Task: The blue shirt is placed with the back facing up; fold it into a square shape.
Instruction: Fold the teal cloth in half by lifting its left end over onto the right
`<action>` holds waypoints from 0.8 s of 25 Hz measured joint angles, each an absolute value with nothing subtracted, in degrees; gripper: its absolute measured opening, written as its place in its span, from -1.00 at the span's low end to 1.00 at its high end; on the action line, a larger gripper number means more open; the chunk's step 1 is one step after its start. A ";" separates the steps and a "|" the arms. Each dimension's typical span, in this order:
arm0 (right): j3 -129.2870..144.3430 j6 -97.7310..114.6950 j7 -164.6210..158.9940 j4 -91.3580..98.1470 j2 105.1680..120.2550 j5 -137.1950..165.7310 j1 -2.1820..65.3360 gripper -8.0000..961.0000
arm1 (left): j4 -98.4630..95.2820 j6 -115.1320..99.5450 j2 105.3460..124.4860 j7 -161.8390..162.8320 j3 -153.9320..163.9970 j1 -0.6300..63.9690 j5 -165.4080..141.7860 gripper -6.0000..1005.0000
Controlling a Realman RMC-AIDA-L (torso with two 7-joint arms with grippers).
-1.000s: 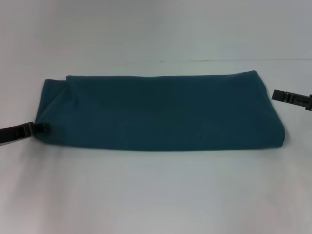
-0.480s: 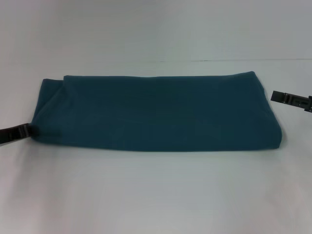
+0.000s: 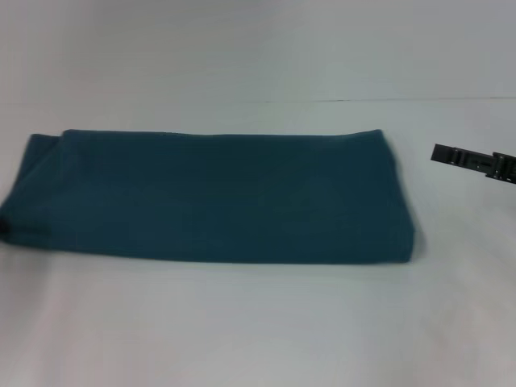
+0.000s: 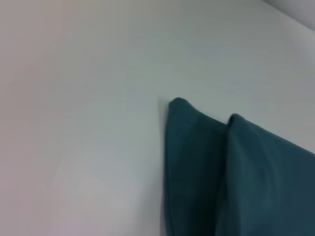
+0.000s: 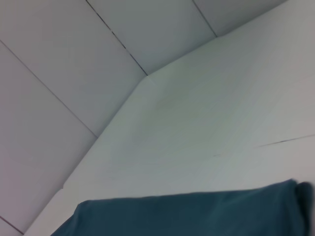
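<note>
The blue shirt stretches in a long band with one end in my left gripper (image 3: 28, 218), so next the left gripper brings that end back over the shirt to its opposite end (image 3: 383, 201).
The blue shirt (image 3: 214, 197) lies on the white table, folded into a long band running left to right. Its left end reaches the left edge of the head view. Only a dark tip of my left gripper (image 3: 2, 229) shows there, at the shirt's front left corner, gripping the cloth. My right gripper (image 3: 439, 153) hangs just beyond the shirt's far right corner and does not touch it. The left wrist view shows two layered corners of the shirt (image 4: 221, 172). The right wrist view shows its far edge (image 5: 197, 216).
The white table (image 3: 258, 322) stretches in front of the shirt and behind it. A pale wall (image 3: 258, 48) rises at the table's far edge, and it shows panel seams in the right wrist view (image 5: 118, 44).
The shirt has slid to the left across the table together with my left gripper, which is now almost out of the head view. The right gripper has shifted slightly left.
</note>
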State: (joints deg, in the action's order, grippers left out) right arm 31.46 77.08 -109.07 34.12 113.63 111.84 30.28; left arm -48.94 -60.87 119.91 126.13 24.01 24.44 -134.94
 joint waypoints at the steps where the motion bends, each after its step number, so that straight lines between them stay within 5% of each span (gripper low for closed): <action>1: 31.51 76.92 -109.07 34.11 113.75 111.82 30.52 0.62 | -49.63 -61.04 119.79 126.13 23.28 23.68 -134.95 -0.95; 12: 31.83 75.29 -108.81 33.73 114.87 112.04 33.17 0.62 | -55.62 -64.43 118.69 126.11 14.60 18.97 -137.96 -0.93; 20: 31.83 75.44 -107.38 33.61 114.96 112.04 32.95 0.62 | -56.87 -74.67 118.69 124.55 14.88 21.52 -131.18 -0.92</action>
State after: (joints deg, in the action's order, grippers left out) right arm 31.83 75.44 -107.38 33.61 114.96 112.04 32.95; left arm -56.87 -74.67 118.69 124.55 14.88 21.52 -131.18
